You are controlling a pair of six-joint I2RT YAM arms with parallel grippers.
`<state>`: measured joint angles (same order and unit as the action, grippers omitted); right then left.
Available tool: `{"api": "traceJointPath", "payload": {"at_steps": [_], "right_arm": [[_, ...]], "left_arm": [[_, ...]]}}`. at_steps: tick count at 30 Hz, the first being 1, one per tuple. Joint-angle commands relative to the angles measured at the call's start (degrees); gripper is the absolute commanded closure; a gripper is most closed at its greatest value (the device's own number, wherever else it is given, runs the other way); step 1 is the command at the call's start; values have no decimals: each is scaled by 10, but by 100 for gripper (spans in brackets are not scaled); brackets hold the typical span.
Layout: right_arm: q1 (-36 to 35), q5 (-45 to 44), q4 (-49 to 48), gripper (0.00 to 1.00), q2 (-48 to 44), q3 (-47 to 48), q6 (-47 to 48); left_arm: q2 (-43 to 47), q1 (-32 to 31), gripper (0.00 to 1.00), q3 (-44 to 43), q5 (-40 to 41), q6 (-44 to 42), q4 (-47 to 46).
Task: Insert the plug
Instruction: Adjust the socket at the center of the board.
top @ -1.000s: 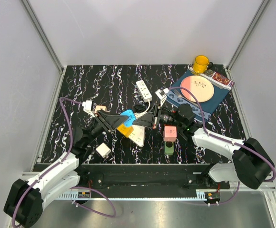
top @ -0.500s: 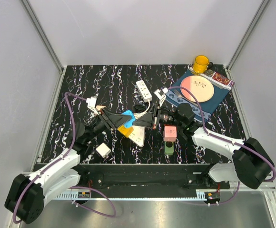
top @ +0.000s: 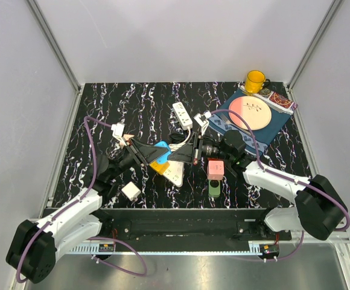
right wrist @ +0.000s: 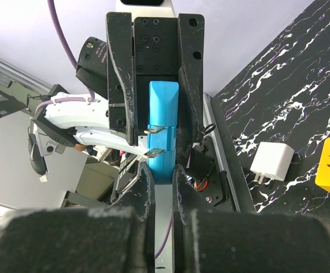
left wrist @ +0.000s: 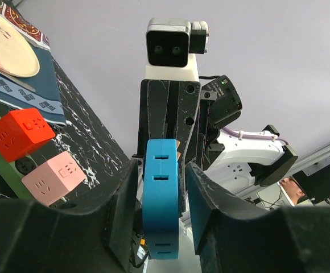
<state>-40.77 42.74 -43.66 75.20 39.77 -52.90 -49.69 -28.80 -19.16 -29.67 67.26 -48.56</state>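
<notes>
The blue plug [top: 162, 151] is held only by my right gripper, and my left gripper's fingers are still open around it, so next my left gripper needs to close on it before my right gripper lets go and moves back.
The blue plug [top: 162, 147] hangs above the table's middle, between both grippers. My right gripper [right wrist: 161, 173] is shut on its lower end, and two metal prongs [right wrist: 156, 141] stick out sideways just beyond the fingertips. From the opposite side my left gripper [left wrist: 161, 166] straddles the blue plug [left wrist: 162, 199]. Its one finger lies against the plug. A narrow gap shows at the other finger [left wrist: 202, 193]. From above, the left gripper [top: 160, 151] and right gripper [top: 172, 153] meet tip to tip.
Below the grippers lie a yellow cube [top: 157, 164] and a white power strip [top: 175, 175]. Another white strip [top: 182, 115] lies further back. A pink cube [top: 215, 168], a green strip [top: 214, 188], a white cube [top: 130, 191], a plate [top: 251, 113] and a yellow mug [top: 254, 81] stand around.
The left gripper's jaws have narrowed around the blue plug, and the left arm has shifted slightly towards the middle. The right gripper has kept its hold without moving.
</notes>
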Motion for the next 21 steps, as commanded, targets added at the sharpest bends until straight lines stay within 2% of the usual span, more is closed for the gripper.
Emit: {"api": "traceJointPath", "payload": {"at_steps": [1, 7, 14, 15, 17, 18, 21], "right_arm": [[-6, 7, -12, 100, 0, 24, 14], [-11, 4, 10, 100, -1, 29, 30], [-13, -7, 60, 99, -12, 33, 57], [-13, -12, 71, 93, -15, 33, 62], [-13, -27, 109, 84, -28, 33, 80], [-13, -33, 124, 72, -33, 35, 96], [-12, -69, 195, 50, -58, 38, 134]], "left_arm": [[-2, -3, 61, -26, -14, -10, -28], [-1, -3, 69, -26, -12, -12, -25], [11, -3, 93, -24, -6, -20, -10], [14, -4, 99, -26, -4, -28, -3], [25, -3, 100, -31, 0, -41, 28], [30, -3, 100, -37, 1, -57, 43], [51, -3, 100, -63, 18, -109, 139]]}}
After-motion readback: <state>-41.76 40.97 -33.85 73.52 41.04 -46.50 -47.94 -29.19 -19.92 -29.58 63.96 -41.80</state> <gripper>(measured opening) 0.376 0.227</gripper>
